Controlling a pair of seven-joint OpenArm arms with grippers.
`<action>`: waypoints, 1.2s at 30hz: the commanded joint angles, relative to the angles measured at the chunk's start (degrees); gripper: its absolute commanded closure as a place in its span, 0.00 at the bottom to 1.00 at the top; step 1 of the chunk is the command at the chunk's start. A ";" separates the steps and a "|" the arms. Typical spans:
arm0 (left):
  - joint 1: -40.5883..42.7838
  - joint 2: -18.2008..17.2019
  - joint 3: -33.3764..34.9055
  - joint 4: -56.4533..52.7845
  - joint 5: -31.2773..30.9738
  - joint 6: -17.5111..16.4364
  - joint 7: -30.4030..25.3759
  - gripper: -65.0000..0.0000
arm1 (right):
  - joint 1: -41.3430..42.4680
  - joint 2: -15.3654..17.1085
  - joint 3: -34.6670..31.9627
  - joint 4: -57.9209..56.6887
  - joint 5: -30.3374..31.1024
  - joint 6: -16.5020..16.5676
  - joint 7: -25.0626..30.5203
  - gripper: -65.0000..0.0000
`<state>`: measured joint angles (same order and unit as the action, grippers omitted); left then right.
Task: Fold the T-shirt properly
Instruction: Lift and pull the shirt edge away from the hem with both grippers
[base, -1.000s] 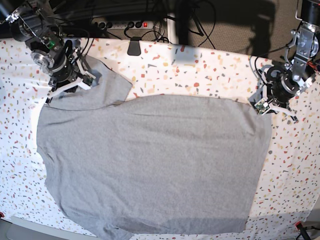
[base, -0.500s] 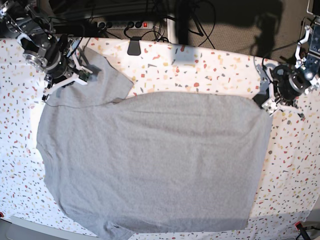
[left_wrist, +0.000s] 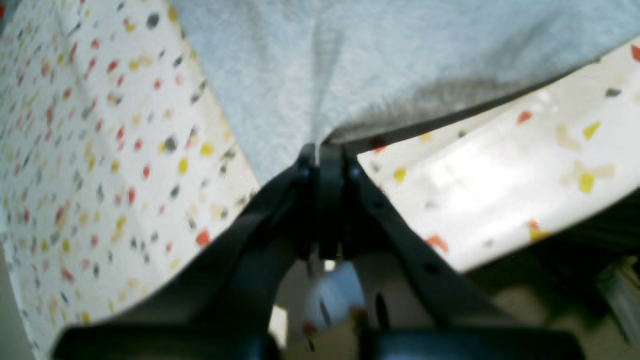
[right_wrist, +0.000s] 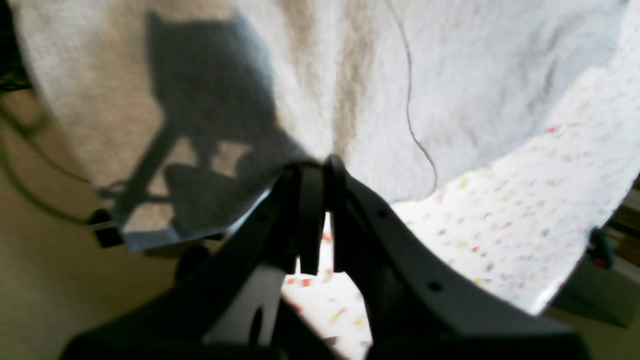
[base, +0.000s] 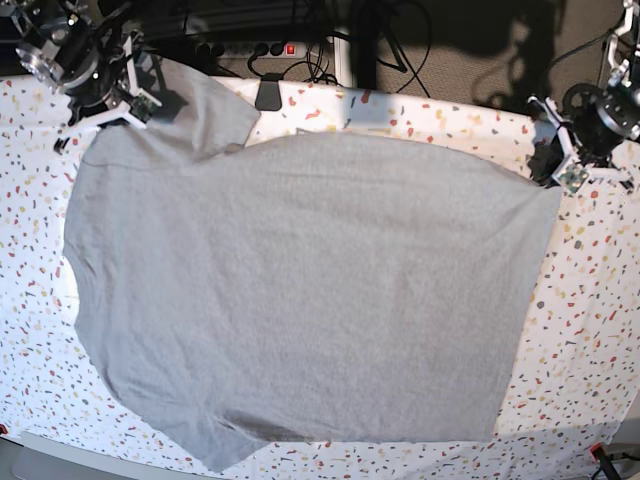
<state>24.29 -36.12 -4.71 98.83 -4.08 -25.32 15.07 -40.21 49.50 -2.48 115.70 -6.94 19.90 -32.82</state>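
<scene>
The sleeve (base: 212, 102) hangs over the table's edge nearest the robot, so the robot's left gripper and right gripper should bring the held corners outward over the T-shirt (base: 528, 240) and lower them.
The heather-grey T-shirt (base: 300, 290) lies spread plain side up over the speckled table (base: 590, 330), its lettering out of sight. At the shirt's far right corner my left gripper (base: 553, 178) is shut on the cloth; the left wrist view shows its jaws (left_wrist: 320, 150) pinching the corner of the T-shirt (left_wrist: 380, 60), which is pulled taut. My right gripper (base: 125, 110) is at the far left by the sleeve (base: 205, 105). In the right wrist view it is shut (right_wrist: 315, 170) on the T-shirt's edge (right_wrist: 350, 85), which is lifted off the table.
A power strip (base: 250, 47) and cables lie behind the table's far edge. A black clip (base: 268, 95) sits on that edge near the sleeve. A red clamp (base: 603, 455) is at the near right corner. Bare table shows to the right of the shirt.
Both grippers have moved toward the table's far edge, still holding the cloth. The whole shirt has slid back with them and is stretched wider.
</scene>
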 joint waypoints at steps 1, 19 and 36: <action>1.31 -1.01 -1.31 1.66 -0.50 0.28 -1.88 1.00 | -1.42 0.48 1.42 1.40 -0.07 -0.48 0.96 1.00; 15.21 -0.90 -6.91 7.10 -0.48 0.28 -3.39 1.00 | -23.15 -0.46 4.46 4.68 -6.78 -14.16 4.94 1.00; 3.26 -0.90 -6.88 8.15 -0.52 0.28 -6.23 1.00 | -16.02 -0.44 13.40 7.67 -0.94 -19.69 9.62 1.00</action>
<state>27.75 -36.05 -11.00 106.41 -4.29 -25.85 10.20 -55.88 48.40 10.50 122.52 -7.49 0.99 -23.86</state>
